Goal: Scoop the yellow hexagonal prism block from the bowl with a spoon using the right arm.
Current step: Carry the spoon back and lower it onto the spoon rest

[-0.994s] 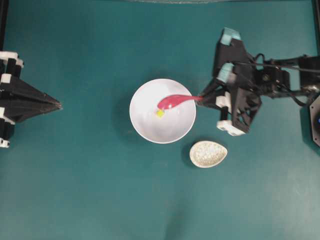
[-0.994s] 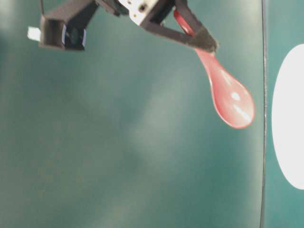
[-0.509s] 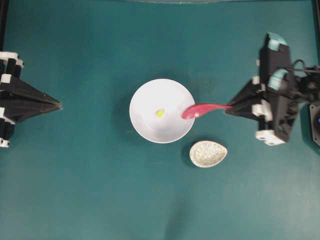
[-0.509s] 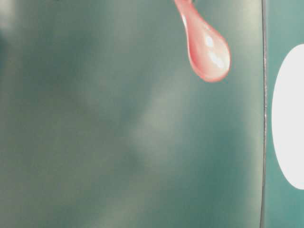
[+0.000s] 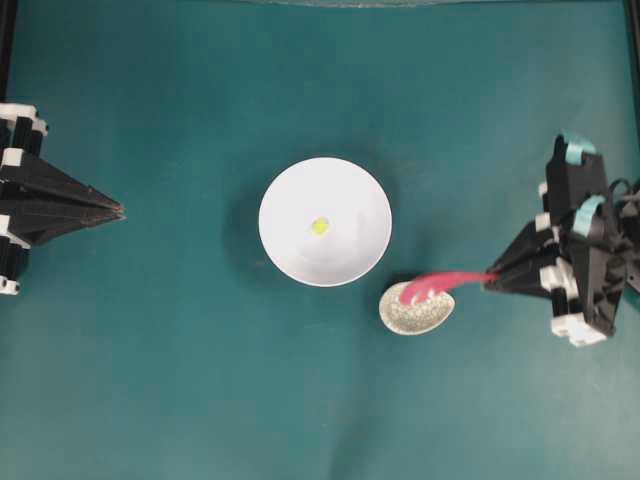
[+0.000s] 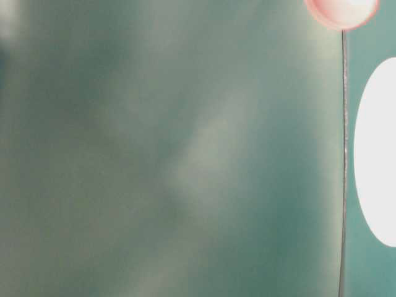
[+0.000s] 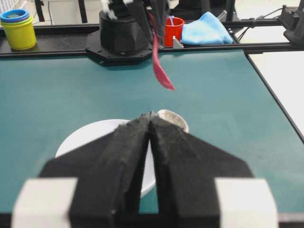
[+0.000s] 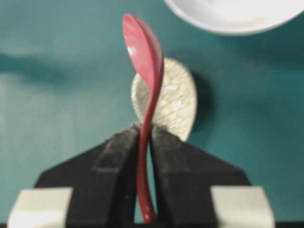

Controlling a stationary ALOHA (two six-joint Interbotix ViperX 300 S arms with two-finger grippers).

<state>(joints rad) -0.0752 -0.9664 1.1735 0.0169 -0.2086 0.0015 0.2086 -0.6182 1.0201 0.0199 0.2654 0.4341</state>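
Note:
I should go on lowering the spoon's scoop (image 5: 432, 286) with my right gripper, as it hangs on edge over the speckled spoon rest (image 5: 415, 317), until it touches the rest, before I let go.
The white bowl (image 5: 350, 190) stands mid-table with the tiny yellow hexagonal prism block (image 5: 319, 226) lying inside it. My right gripper (image 5: 490, 280) (image 8: 146, 129) is shut on the handle of the pink-red spoon (image 5: 440, 283) (image 8: 142, 52), to the right of the bowl. The spoon's scoop is turned on its edge and hangs over the speckled spoon rest (image 5: 420, 315) (image 8: 178, 104), carrying nothing. At table level only the scoop's tip (image 6: 341, 11) shows, at the top edge. My left gripper (image 5: 118, 210) (image 7: 151, 115) is shut and empty at the far left, pointing toward the bowl (image 7: 90, 137).
Behind the table's far rail, in the left wrist view, stand stacked yellow and blue cups (image 7: 19, 29), a red cup (image 7: 174, 27) and a blue cloth (image 7: 205, 29). The teal table surface (image 5: 200, 380) surrounds the bowl and spoon rest.
My right arm has drawn back to the right and toward the front, taking the spoon out of the bowl to above the spoon rest. The yellow block stayed in the bowl. The left arm held still.

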